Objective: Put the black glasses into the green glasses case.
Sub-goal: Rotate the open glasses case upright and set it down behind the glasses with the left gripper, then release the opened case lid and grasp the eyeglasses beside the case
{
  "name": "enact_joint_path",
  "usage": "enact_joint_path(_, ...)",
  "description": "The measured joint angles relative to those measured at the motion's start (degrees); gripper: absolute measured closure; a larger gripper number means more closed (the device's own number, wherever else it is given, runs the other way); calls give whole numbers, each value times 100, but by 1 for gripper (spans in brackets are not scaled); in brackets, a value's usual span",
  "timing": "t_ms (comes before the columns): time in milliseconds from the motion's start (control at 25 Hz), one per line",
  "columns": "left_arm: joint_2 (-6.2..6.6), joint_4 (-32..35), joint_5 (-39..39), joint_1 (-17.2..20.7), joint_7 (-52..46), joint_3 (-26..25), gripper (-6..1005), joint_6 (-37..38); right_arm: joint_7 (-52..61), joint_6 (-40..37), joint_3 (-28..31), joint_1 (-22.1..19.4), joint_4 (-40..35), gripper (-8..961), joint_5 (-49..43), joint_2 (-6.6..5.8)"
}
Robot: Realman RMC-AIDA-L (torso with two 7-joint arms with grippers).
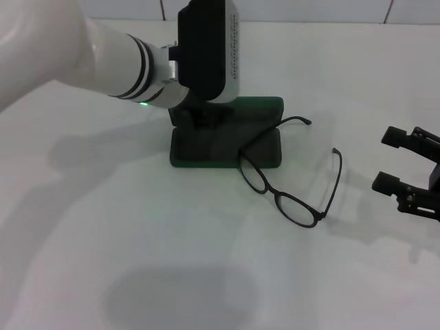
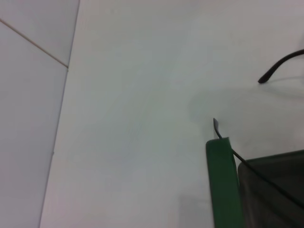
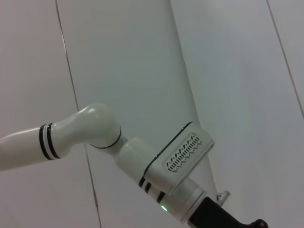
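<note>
The black glasses are unfolded, with one temple arm across the case (image 1: 258, 139). Next, my right gripper grabs them by the bridge (image 1: 272, 190) and pulls them clear first.
The green glasses case (image 1: 265, 108) lies open at the table's middle, its dark lining (image 1: 220, 146) facing up. The black glasses (image 1: 273, 194) lie unfolded just right of it, one lens over the case's near right corner and one temple arm (image 1: 292, 122) across its right end. My left gripper (image 1: 198, 118) is low over the case's left part, mostly hidden under the wrist. The left wrist view shows the case's green rim (image 2: 221, 180), the lining (image 2: 278, 190) and a temple arm (image 2: 247, 166) crossing it. My right gripper (image 1: 393, 161) is open and empty, right of the glasses.
The white table (image 1: 137, 240) carries only the case and glasses. A tiled wall runs along its far edge (image 1: 309, 10). The right wrist view shows my left arm (image 3: 180, 159) against the wall.
</note>
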Motion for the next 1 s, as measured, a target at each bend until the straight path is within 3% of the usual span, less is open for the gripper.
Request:
enact_joint_path(80,3,-2,1,17,2,0,816,0,22,52,0,13,1,118,0,0)
enact_joint_path(320,7,148,-58,131,-21,-29,597,102,397,337,-28,231,-35,119,-51,-33)
enact_joint_path(520,28,601,-306,282,-2,-227,484,430,786,800,-40,589,-52,119,-314,-78)
enact_joint_path(640,22,996,-527,440,-19,-461,486,666,1333,1080,-39,951,-114,141,-762,-119)
enact_joint_path(800,7,1843,-1509,979,-72,-1001,489,726,2236,1317,-35,1403,-467,186,-1603,-205)
enact_joint_path(1000,31,2435,-3601,1818,15,-1632,493,662,3988,2045,-5,1822,-1605,241,-3107,-247)
